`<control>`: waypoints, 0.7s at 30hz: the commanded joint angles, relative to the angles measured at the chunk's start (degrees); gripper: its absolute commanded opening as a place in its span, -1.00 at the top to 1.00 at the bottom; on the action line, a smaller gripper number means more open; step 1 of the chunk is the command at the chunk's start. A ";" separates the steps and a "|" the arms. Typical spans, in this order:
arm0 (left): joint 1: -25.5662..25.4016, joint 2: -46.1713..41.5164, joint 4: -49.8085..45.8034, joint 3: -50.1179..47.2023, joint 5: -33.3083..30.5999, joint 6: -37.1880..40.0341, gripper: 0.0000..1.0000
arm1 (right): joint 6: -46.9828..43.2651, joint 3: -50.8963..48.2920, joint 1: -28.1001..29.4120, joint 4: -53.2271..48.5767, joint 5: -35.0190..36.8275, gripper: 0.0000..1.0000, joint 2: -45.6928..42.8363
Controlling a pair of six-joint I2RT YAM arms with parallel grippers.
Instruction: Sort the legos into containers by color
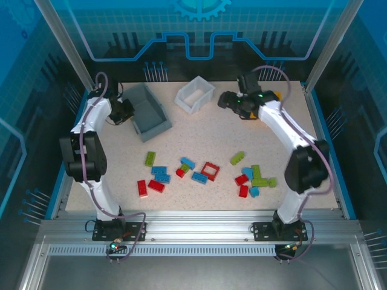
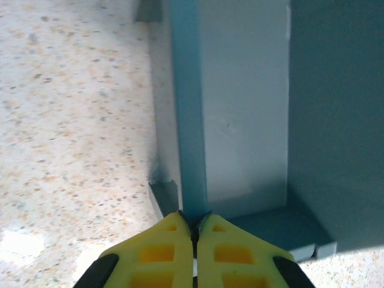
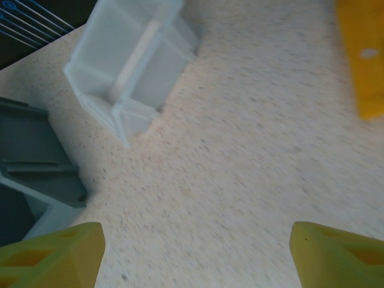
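Note:
The dark grey bin (image 1: 150, 113) sits at a slant toward the white bin, so the robot's left gripper should turn it straight by the dark grey bin's outer rim (image 1: 135, 126) before the robot sorts the legos.
Red, blue and lime green legos lie scattered across the near half of the table, among them a red square frame (image 1: 210, 171), a green brick (image 1: 150, 158) and a blue brick (image 1: 159, 171). The dark grey bin (image 1: 151, 113) stands at the back left. My left gripper (image 1: 125, 112) (image 2: 195, 231) is shut on the rim of its left wall (image 2: 189, 120). The white bin (image 1: 195, 95) (image 3: 129, 66) stands at the back centre. My right gripper (image 1: 225, 100) (image 3: 195, 258) hangs open over bare table just right of it, holding nothing. The orange-yellow bin (image 1: 276, 95) (image 3: 363, 54) is mostly hidden behind the right arm.
The speckled table (image 1: 199, 136) has a bare strip between the bins and the bricks. Metal frame posts (image 1: 63, 42) and blue panels enclose the back and sides. A corner of the grey bin (image 3: 30, 174) shows in the right wrist view.

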 commanded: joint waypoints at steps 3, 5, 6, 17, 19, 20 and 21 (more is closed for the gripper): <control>-1.26 1.17 -0.97 3.20 0.76 2.61 1.00 | 4.67 16.46 3.11 0.79 -0.60 -0.65 16.45; -1.81 1.16 -0.75 3.68 0.98 2.70 1.00 | 6.38 23.43 3.26 0.13 -0.94 -0.65 22.67; -2.01 1.25 -0.73 3.96 0.90 2.94 1.00 | 7.31 27.13 3.21 -0.44 -1.16 -0.65 25.55; -3.42 1.69 0.58 4.55 1.77 4.62 1.00 | 11.98 52.23 2.71 -4.70 -2.66 -0.49 47.05; -3.68 1.69 1.18 4.54 1.72 4.68 1.00 | 12.93 52.24 2.29 -5.25 -2.70 -0.38 48.10; -3.74 1.82 1.38 4.67 1.67 4.78 1.00 | 12.97 52.18 2.13 -5.64 -2.43 -0.33 48.32; -3.91 2.02 1.45 4.91 1.83 5.04 1.00 | 12.70 52.11 2.08 -6.16 -2.01 -0.26 48.41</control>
